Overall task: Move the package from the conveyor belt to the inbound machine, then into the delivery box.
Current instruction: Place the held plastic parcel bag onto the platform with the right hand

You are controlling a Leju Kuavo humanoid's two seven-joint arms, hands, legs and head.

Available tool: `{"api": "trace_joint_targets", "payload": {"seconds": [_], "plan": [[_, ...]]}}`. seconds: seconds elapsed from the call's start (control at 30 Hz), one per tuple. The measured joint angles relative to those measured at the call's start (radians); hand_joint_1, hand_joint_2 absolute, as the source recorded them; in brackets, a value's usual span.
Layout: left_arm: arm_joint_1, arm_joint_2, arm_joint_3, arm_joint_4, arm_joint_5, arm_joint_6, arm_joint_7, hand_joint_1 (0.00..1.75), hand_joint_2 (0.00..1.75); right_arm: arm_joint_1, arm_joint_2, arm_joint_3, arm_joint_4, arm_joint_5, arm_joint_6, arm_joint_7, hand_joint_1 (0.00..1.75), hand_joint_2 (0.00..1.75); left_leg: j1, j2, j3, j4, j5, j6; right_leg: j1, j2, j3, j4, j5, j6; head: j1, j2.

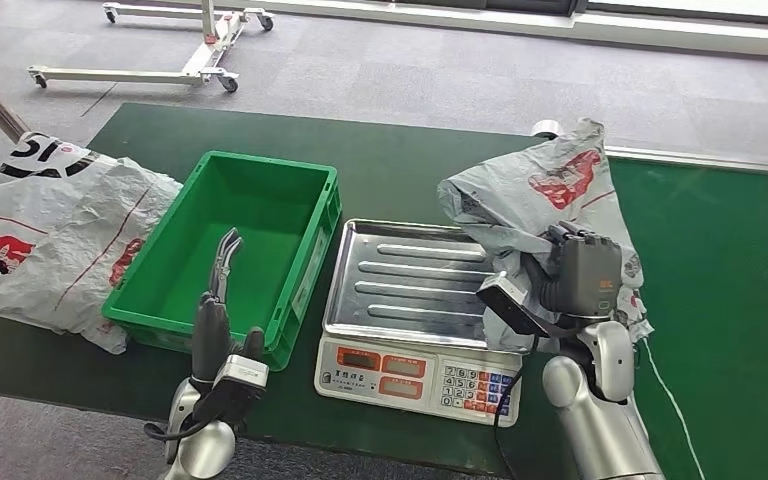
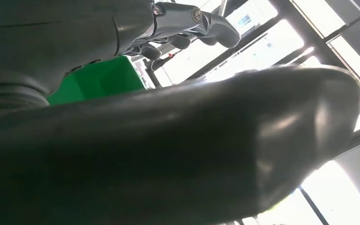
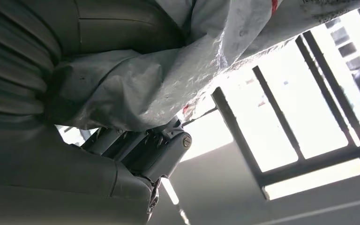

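Note:
My gripper is to carry the package to the delivery box, and a thin white strip (image 1: 672, 400) comes off the grey package's edge (image 1: 644, 336). The strip will trail behind on the way.
A crumpled grey plastic package (image 1: 545, 190) with red print hangs over the right edge of the scale's steel tray (image 1: 400, 285), and my right hand (image 1: 580, 272) grips it from the near side. In the right wrist view the grey bag (image 3: 168, 70) is pressed between the palm and the dark fingers (image 3: 143, 152). The green delivery box (image 1: 260, 225) stands empty to the left of the scale. My left hand (image 1: 220, 305) is raised at the box's near rim, fingers apart and pointing up, holding nothing. The left wrist view shows its thumb (image 2: 192, 154), its fingers (image 2: 187, 21) and a piece of the green box (image 2: 98, 82).
A second grey package (image 1: 55, 235) lies on the green surface left of the box. The scale's display and keypad (image 1: 420, 375) face me at the near edge. The green belt (image 1: 730, 260) runs on to the right. A wheeled metal frame (image 1: 195, 50) stands on the carpet behind.

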Motion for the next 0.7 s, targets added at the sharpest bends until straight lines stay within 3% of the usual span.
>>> {"api": "trace_joint_targets", "payload": {"seconds": [0.3, 0.7], "plan": [[-0.013, -0.008, -0.021, 0.03, 0.003, 0.005, -0.008, 0.0, 0.0, -0.111, 0.031, 0.18, 0.188, 0.014, 0.06, 0.023, 1.75, 1.75, 0.0, 0.0, -0.001, 0.0, 0.0, 0.0, 0.0, 0.0, -0.001, 0.0, 0.0, 0.0, 0.0, 0.0], [-0.02, -0.009, -0.021, 0.044, 0.016, 0.003, -0.019, 0.0, 0.0, -0.161, 0.059, 0.302, 0.264, -0.021, 0.119, -0.011, 1.75, 1.75, 0.0, 0.0, -0.001, 0.0, 0.0, 0.0, 0.0, 0.0, -0.001, 0.0, 0.0, 0.0, 0.0, 0.0]]}}
